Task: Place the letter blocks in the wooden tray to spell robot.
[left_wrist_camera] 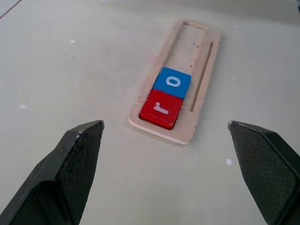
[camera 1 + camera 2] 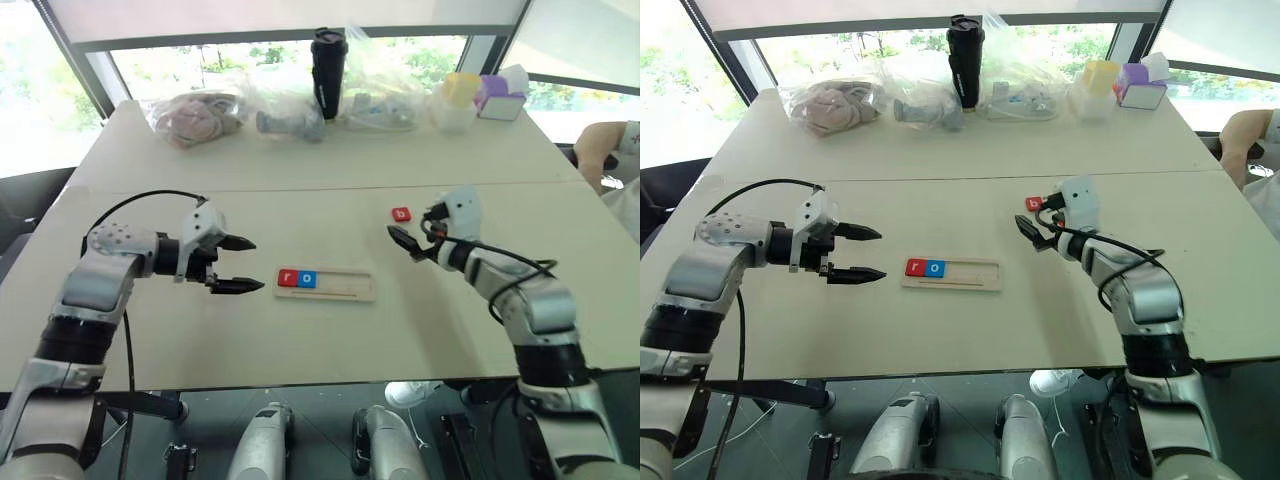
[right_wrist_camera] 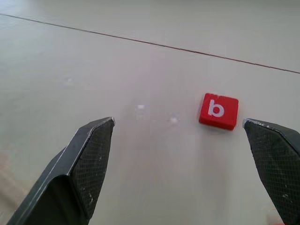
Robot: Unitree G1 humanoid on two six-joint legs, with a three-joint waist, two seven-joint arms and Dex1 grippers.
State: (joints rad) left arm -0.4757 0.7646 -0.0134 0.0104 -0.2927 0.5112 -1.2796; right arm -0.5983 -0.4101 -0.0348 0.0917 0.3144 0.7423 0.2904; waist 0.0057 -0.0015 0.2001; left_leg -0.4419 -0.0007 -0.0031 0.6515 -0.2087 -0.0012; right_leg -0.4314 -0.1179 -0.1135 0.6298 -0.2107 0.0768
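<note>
The open fingers of my right gripper face the red "b" block (image 2: 401, 214), which has free space at both sides (image 3: 201, 109), so they should keep reaching until they close on it.
The wooden tray (image 2: 325, 283) lies flat at the table's middle. A red "r" block (image 2: 288, 278) and a blue "o" block (image 2: 307, 279) fill its left end, side by side. My left gripper (image 2: 258, 264) hovers just left of the tray, open and empty, pointing at it; the left wrist view shows the tray (image 1: 201, 70) beyond the fingers (image 1: 77, 159). A red "b" block (image 2: 401, 214) lies on the table to the tray's right and farther back. My right gripper (image 2: 408, 221) is open around the air just short of this block (image 3: 218, 110), not touching it.
Along the far edge stand plastic bags (image 2: 200, 112), a black tumbler (image 2: 328, 72), a yellow box (image 2: 460, 90) and a purple box (image 2: 498, 98). A person's arm (image 2: 605, 145) rests at the far right. A seam (image 3: 154, 44) crosses the tabletop behind the blocks.
</note>
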